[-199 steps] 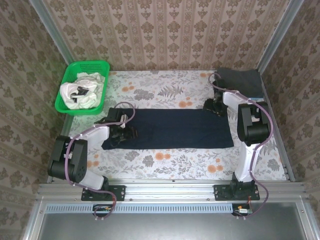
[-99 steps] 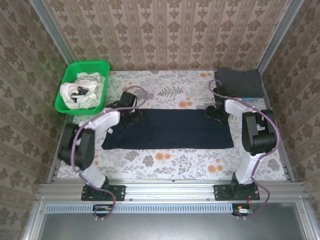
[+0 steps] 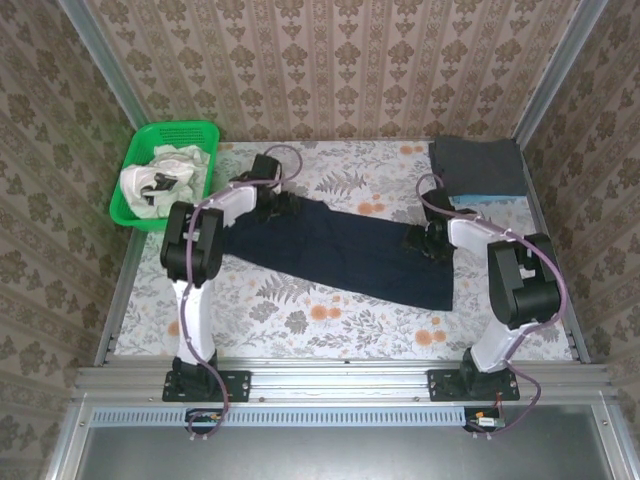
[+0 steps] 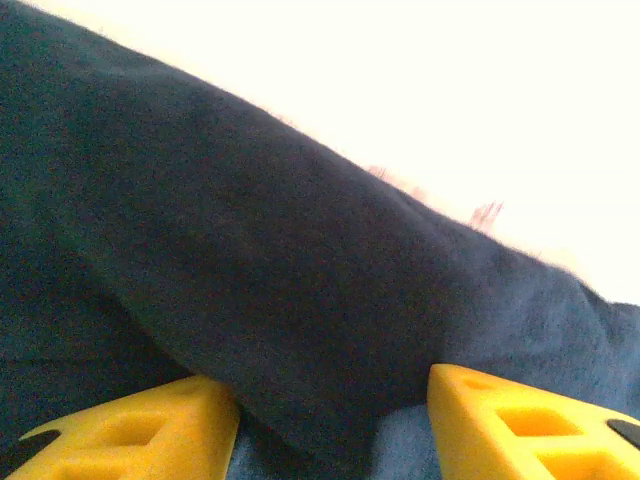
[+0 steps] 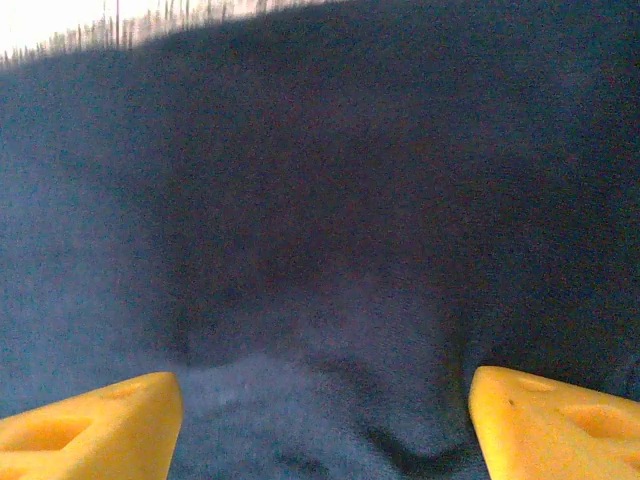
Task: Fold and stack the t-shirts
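The navy t-shirt (image 3: 345, 255) is lying at a slant across the table. Next, my right gripper swings its hem end (image 3: 438, 290) to the front while my left gripper pushes the collar end back.
The dark navy t-shirt (image 3: 345, 250), folded into a long strip, lies slantwise across the table from back left to front right. My left gripper (image 3: 283, 206) sits on its back left end. In the left wrist view the gripper (image 4: 335, 400) is shut on a thick navy fold (image 4: 250, 300) between the yellow fingers. My right gripper (image 3: 425, 243) rests on the strip's right part. In the right wrist view it (image 5: 325, 400) is wide open over flat navy cloth (image 5: 330, 230). A folded dark grey t-shirt (image 3: 478, 163) lies on a light blue one (image 3: 492, 200) at the back right.
A green lattice basket (image 3: 200, 131) stands at the back left, holding crumpled white shirts with black marks (image 3: 160, 185). The table has a floral cover (image 3: 330, 315). Patterned walls and metal posts close in the back and both sides.
My left gripper swung from the strip's front left corner to the back, taking that end along. The right end slid toward the front. The strip now lies slantwise instead of straight across.
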